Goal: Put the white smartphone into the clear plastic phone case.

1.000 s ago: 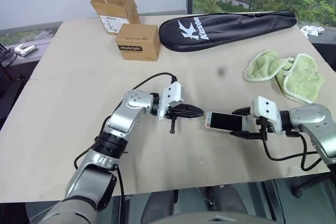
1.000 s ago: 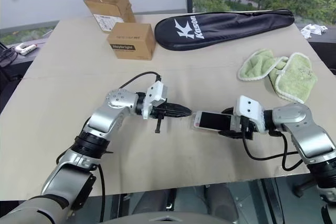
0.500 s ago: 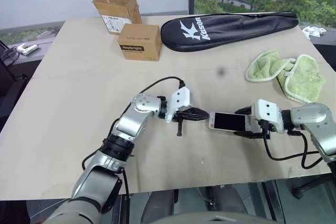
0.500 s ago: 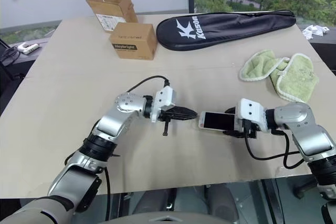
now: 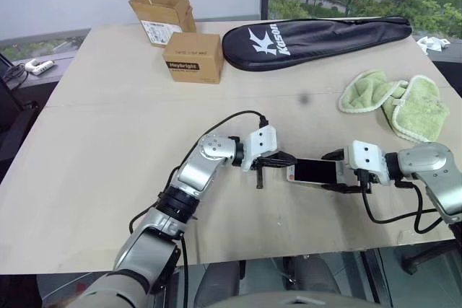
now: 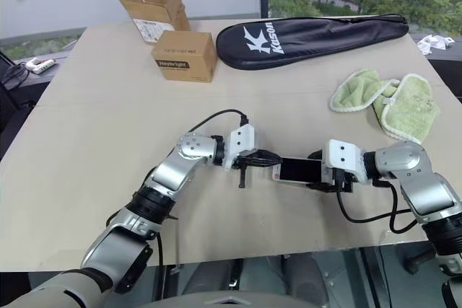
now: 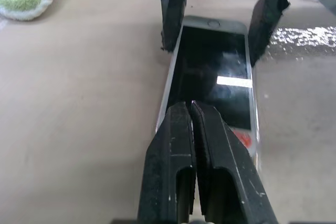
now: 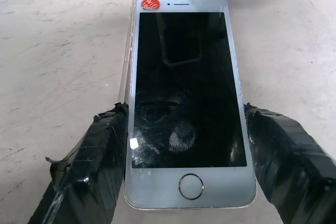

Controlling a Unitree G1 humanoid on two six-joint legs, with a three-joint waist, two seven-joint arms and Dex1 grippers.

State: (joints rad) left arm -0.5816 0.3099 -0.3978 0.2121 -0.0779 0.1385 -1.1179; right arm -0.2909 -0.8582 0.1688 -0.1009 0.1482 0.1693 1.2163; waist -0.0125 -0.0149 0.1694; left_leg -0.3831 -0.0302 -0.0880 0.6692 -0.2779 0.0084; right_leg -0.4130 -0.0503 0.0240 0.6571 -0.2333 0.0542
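Note:
The clear phone case sticks out along the white smartphone's side and past its top end, so the robot's right gripper should open, move back and push on the smartphone's home-button end with its fingers closed.
The white smartphone lies screen up, level and low over the table, between my two grippers. My right gripper is shut on it: in the right wrist view its fingers press both long edges near the home button. A clear plastic phone case shows as a transparent rim along the phone's side and around its far end. My left gripper is shut, and its joined fingertips rest on the smartphone's end that bears a red sticker.
Two cardboard boxes stand at the back left. A black racket bag lies along the far edge. A green cloth sits at the right. The table's front edge is close below the grippers.
My left gripper has moved right and down, from a gap beside the phone to its sticker end. The right gripper and the phone have moved slightly down.

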